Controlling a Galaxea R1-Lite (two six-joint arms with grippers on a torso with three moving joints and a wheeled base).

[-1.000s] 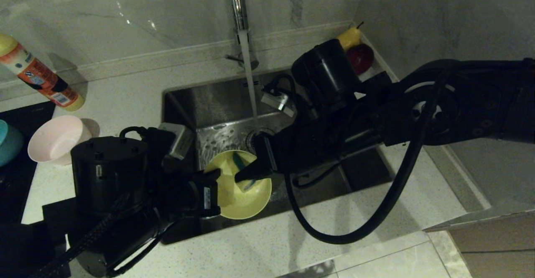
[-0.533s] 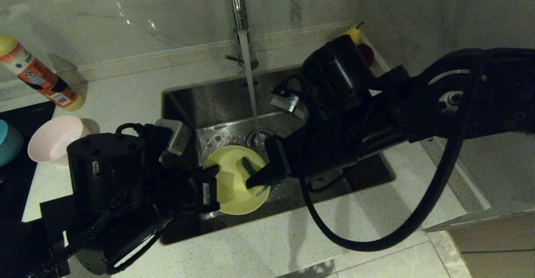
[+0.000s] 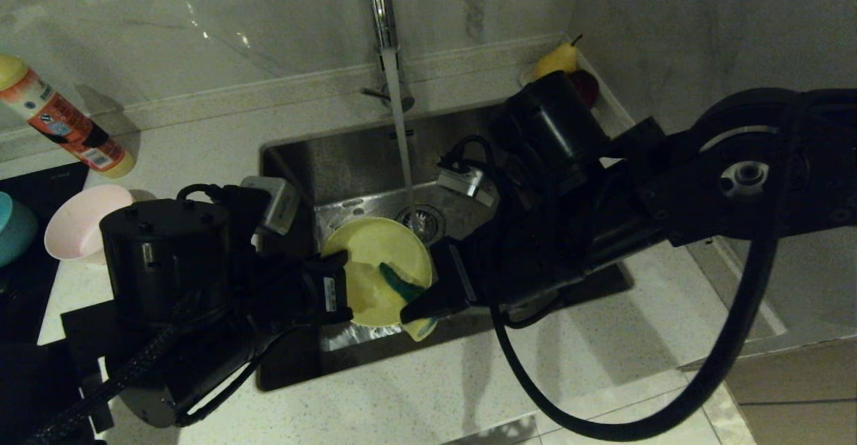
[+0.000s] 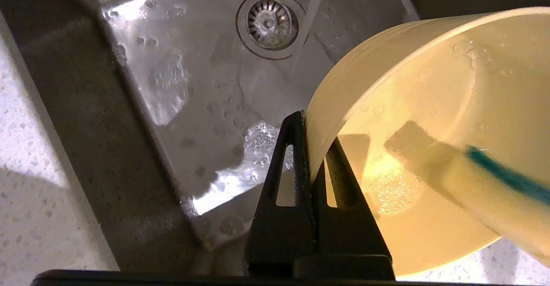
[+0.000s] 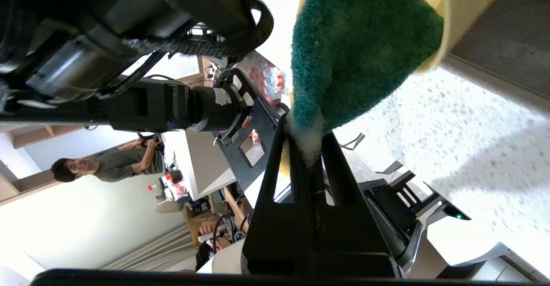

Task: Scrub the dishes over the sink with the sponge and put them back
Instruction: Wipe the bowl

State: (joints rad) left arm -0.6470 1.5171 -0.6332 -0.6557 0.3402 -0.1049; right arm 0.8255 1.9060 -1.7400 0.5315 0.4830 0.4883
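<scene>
Next, my right gripper pulls the sponge back inside and scrubs toward the bowl's far side [image 3: 381, 233], because the sponge sticks out past the yellow bowl's front rim.
My left gripper [image 3: 338, 265] [image 4: 310, 139] is shut on the rim of the yellow bowl [image 3: 369, 251] [image 4: 429, 118], one finger inside and one outside, holding it tilted over the steel sink [image 3: 335, 157] [image 4: 180, 71]. My right gripper [image 3: 418, 310] [image 5: 306, 137] is shut on the sponge [image 3: 402, 284] [image 5: 356, 45], pinching its end. The green scouring face lies against the bowl's inside near the front rim. The pink bowl [image 3: 77, 221] and the edge of the teal bowl [image 3: 10, 224] stand on the counter at the far left.
Water runs from the tap [image 3: 381, 10] down beside the drain strainer [image 3: 420, 219] [image 4: 268, 21]. A detergent bottle [image 3: 60, 120] stands at the back left. A pear [image 3: 556, 60] and a red fruit [image 3: 588, 83] sit in the back right corner behind the right arm.
The right gripper has drawn the sponge across the bowl toward its front rim. The left gripper has lifted and tipped the bowl a little further back over the sink.
</scene>
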